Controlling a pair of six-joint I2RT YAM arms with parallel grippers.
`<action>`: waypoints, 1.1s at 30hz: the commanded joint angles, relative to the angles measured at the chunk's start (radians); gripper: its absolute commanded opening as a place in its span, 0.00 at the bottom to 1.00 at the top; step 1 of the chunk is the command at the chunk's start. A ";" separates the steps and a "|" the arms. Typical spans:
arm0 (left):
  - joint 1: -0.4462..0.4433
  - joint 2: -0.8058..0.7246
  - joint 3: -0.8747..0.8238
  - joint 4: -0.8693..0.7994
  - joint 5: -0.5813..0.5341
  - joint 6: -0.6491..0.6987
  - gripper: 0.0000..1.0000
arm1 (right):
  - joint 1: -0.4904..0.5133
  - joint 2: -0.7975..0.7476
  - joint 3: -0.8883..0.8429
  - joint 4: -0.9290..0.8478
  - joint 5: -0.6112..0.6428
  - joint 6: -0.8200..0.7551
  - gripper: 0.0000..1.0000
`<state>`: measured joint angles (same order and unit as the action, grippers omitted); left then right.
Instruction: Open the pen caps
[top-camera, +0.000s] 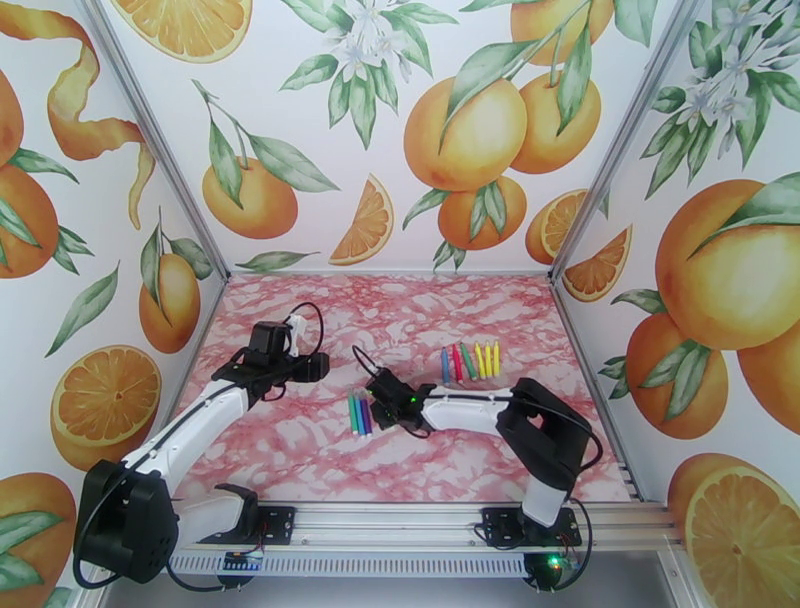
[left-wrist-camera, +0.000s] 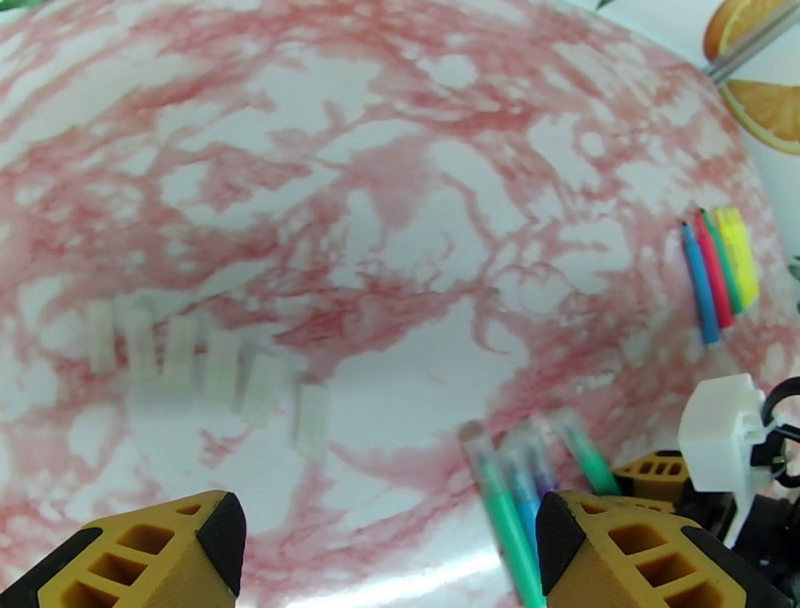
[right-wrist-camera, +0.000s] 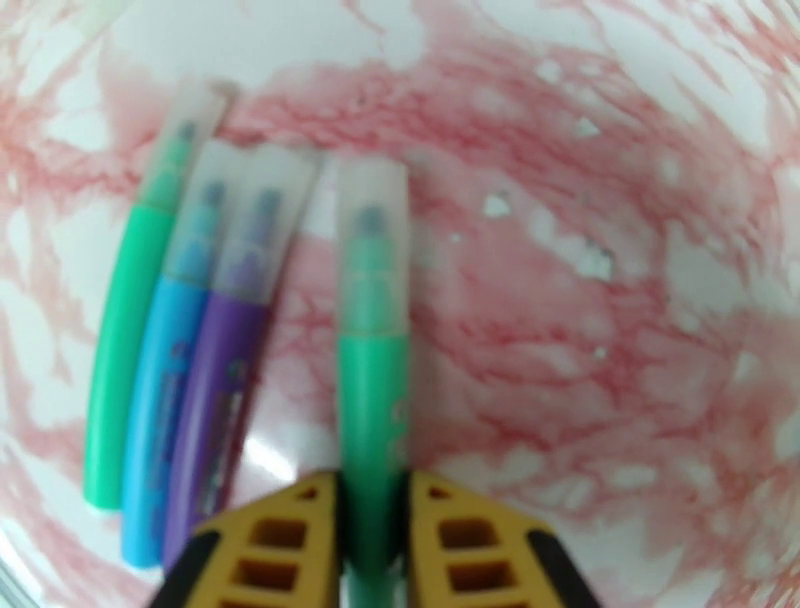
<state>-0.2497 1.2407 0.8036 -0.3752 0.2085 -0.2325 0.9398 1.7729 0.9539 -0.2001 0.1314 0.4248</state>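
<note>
The green pen's body is in my right gripper and its clear cap is free, so my left gripper should keep moving toward that cap and close there.
My right gripper (right-wrist-camera: 372, 490) is shut on the barrel of a green pen (right-wrist-camera: 372, 400) that has a clear cap (right-wrist-camera: 370, 230) on its far end. Left of it lie green, blue and purple pens (right-wrist-camera: 190, 380), side by side and each capped. From above, my right gripper (top-camera: 372, 398) is at this pen cluster (top-camera: 358, 412). My left gripper (left-wrist-camera: 385, 530) hovers open above the table, apart from the pens (left-wrist-camera: 520, 480). In the top view, the left gripper (top-camera: 318, 366) sits left of the right one. Several loose clear caps (left-wrist-camera: 215, 365) lie in a row on the table.
A second row of pens (top-camera: 470, 360), blue, red, green and yellows, lies at the right middle of the pink marbled table (top-camera: 400, 310). In the left wrist view these pens (left-wrist-camera: 715, 265) show bare tips. Patterned walls close in three sides.
</note>
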 joint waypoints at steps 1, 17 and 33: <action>0.000 0.008 -0.013 0.075 0.114 -0.011 0.80 | -0.014 -0.069 -0.028 0.106 0.030 -0.013 0.19; -0.042 0.061 0.014 0.202 0.361 -0.105 0.77 | -0.039 -0.200 -0.117 0.336 -0.067 -0.021 0.19; -0.126 0.165 0.077 0.248 0.419 -0.146 0.68 | -0.038 -0.244 -0.138 0.416 -0.156 -0.018 0.20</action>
<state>-0.3691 1.3918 0.8398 -0.1696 0.6025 -0.3698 0.9066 1.5620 0.8280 0.1661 0.0071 0.4175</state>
